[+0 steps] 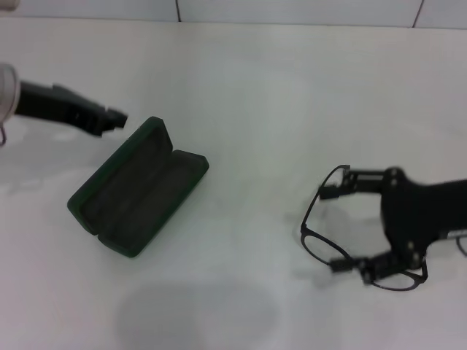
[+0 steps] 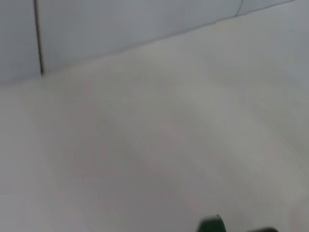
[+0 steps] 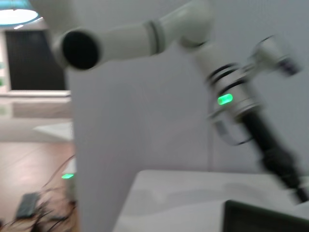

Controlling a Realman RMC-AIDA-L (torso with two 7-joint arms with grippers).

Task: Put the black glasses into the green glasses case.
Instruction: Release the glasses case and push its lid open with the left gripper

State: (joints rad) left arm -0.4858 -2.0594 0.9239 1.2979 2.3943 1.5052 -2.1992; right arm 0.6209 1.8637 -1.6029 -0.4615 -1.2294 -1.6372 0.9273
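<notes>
Next, my left gripper grips the lid [image 1: 115, 166], turns the green glasses case [image 1: 142, 191] and puts it closer, because it lies slanted and far from the black glasses.
The green glasses case [image 1: 139, 193] lies open on the white table, left of centre, with its dark interior facing up. A bit of it shows in the left wrist view [image 2: 212, 225] and its edge shows in the right wrist view [image 3: 263, 218]. The black glasses [image 1: 318, 245] lie on the table at the right. My right gripper [image 1: 330, 229] is open, low over the glasses, with one finger [image 1: 334, 192] on their far side and the other on their near side. My left gripper [image 1: 111, 119] hovers just beyond the case's far left end.
The white table [image 1: 248, 95] meets a pale wall at the back. My left arm [image 3: 241, 101] with a green light shows in the right wrist view, above the case.
</notes>
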